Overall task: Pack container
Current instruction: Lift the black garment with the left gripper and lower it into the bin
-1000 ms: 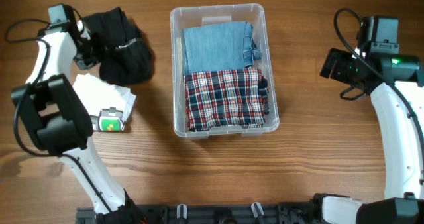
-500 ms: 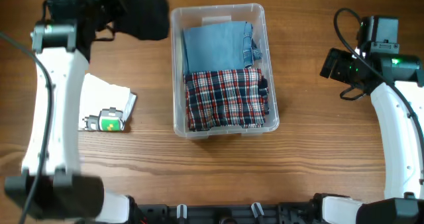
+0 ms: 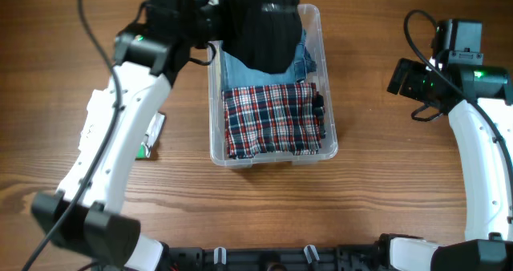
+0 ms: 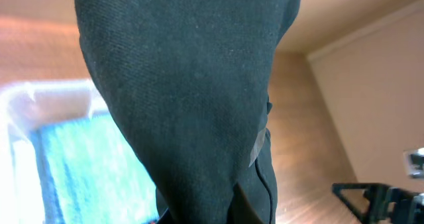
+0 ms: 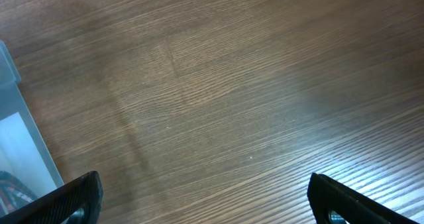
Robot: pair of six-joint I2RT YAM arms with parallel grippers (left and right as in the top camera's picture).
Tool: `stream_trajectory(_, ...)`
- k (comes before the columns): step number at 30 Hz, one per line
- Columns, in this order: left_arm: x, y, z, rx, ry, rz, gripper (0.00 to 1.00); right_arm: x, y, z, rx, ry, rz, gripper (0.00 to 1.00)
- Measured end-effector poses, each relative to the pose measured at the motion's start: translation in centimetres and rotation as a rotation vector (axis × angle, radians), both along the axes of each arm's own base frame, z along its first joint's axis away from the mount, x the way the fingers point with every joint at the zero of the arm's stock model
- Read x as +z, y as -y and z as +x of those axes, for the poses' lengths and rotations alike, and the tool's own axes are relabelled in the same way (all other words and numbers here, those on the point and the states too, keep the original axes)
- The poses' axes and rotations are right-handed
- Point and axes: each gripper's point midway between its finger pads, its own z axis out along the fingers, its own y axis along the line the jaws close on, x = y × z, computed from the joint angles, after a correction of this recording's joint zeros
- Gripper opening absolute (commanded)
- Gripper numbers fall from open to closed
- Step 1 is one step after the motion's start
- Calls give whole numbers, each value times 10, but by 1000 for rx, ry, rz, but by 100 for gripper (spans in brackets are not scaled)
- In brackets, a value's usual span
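Observation:
The black garment (image 3: 268,35) hangs over the blue denim (image 3: 240,76) in the clear container, so I continue to lower it with my left gripper until it lies there, then let go.
The clear container (image 3: 215,147) stands mid-table, holding a folded plaid shirt (image 3: 272,119) in its near half and folded blue denim (image 3: 303,58) in its far half. My left gripper (image 3: 218,16) is shut on a black garment (image 3: 263,26), which hangs over the container's far half and covers most of the denim. In the left wrist view the black garment (image 4: 192,85) fills the middle of the frame and hides most of the fingers; the container's rim (image 4: 40,91) and the denim (image 4: 86,164) show on the left. My right gripper (image 5: 205,201) stands open above bare wood, right of the container (image 5: 13,118).
A white folded item with a green-marked object (image 3: 151,139) lies left of the container, mostly hidden under my left arm. The right arm (image 3: 473,127) stays along the right edge of the table.
My left arm has lifted the black garment from the far left of the table and swung it right, over the container's far half. The right arm has not moved.

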Motion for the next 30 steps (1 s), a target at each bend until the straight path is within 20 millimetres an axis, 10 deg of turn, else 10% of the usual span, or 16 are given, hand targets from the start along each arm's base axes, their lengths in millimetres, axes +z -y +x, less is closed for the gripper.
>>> stream_trajectory(12,-103,25,14,31,-303,0,4,0,0,0,0,0,0,100)
stream_trajectory(26,-156,15,12,157,-493,29,5,0,0,0,0,0,0,100)
stream_trajectory(28,-164,8,8,183,-518,67,43,0,0,0,0,0,0,100)
stream_trajectory(30,-171,1,2,208,-541,109,53,0,0,0,0,0,0,100)
